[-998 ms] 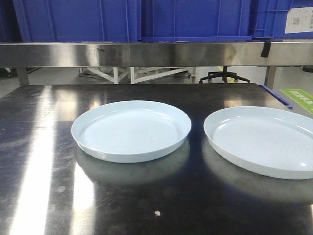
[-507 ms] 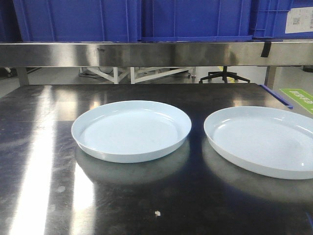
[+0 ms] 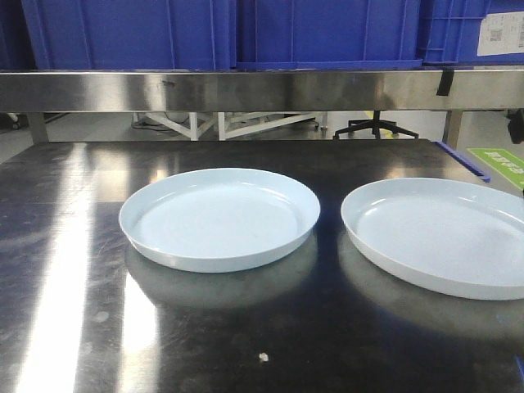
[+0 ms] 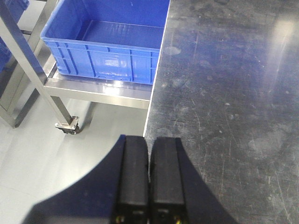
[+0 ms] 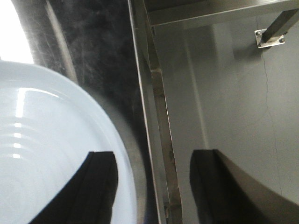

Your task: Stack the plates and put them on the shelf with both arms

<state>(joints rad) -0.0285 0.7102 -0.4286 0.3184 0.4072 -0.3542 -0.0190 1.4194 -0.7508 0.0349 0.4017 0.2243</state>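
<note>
The two plates have the same shallow shape, so the plate under the robot's right gripper will nest snugly when the robot lowers it onto the other plate.
Two pale bluish-white plates lie side by side on the dark tabletop, the left plate and the right plate, a small gap apart. Behind them runs the steel shelf. My left gripper is shut and empty, hovering over the table's left edge with no plate in its view. My right gripper is open above the right plate. One of its fingers is over the plate's rim and the other is out past the table edge, above the floor.
Big blue crates stand on the shelf. A blue crate sits on a low steel frame left of the table. The table's steel edge runs between my right fingers. An office chair is beyond.
Both plates lie where they were. My right gripper has just appeared at the right edge of the front view.
</note>
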